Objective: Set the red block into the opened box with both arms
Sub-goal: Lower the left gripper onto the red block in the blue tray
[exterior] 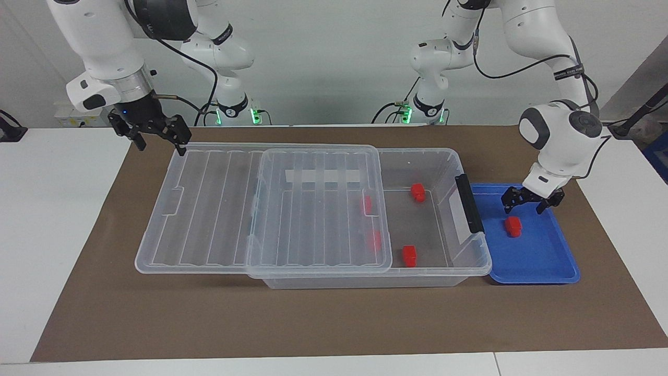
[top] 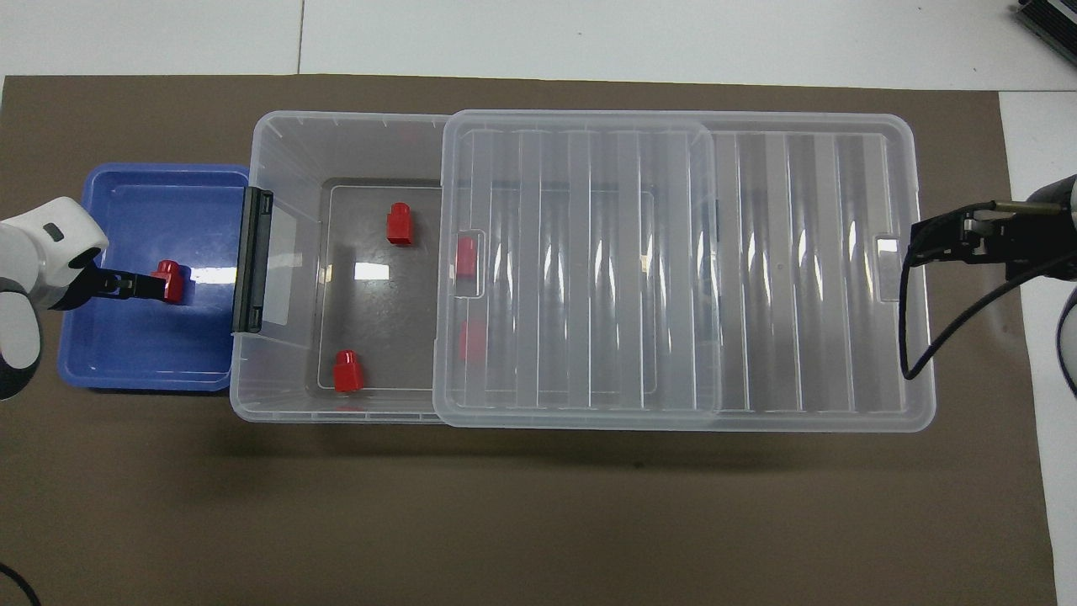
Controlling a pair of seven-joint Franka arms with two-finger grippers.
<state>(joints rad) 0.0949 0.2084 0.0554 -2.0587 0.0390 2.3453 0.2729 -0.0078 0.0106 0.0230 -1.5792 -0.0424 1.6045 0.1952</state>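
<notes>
I expect the ribbed lid (top: 580, 268) to slide level over the red blocks when I push it, because it lies flat across the clear box and sticks out past its end.
One red block (exterior: 513, 226) (top: 171, 280) lies in the blue tray (exterior: 543, 261) (top: 151, 353). My left gripper (exterior: 523, 210) (top: 135, 286) hangs open just above it, holding nothing. The clear box (exterior: 417, 151) (top: 286, 143) stands beside the tray, its ribbed lid (exterior: 209, 209) (top: 799, 269) slid toward the right arm's end. Two red blocks (exterior: 417, 191) (exterior: 409, 256) lie on the uncovered floor, and two more (exterior: 367, 204) (exterior: 374, 240) show through the lid. My right gripper (exterior: 160, 149) (top: 921, 248) is open over the lid's outer end.
A black handle (exterior: 468, 203) (top: 252, 259) sits on the box's end wall next to the tray. Brown paper (exterior: 334, 318) covers the table under everything. The box and its lid span most of the table's width.
</notes>
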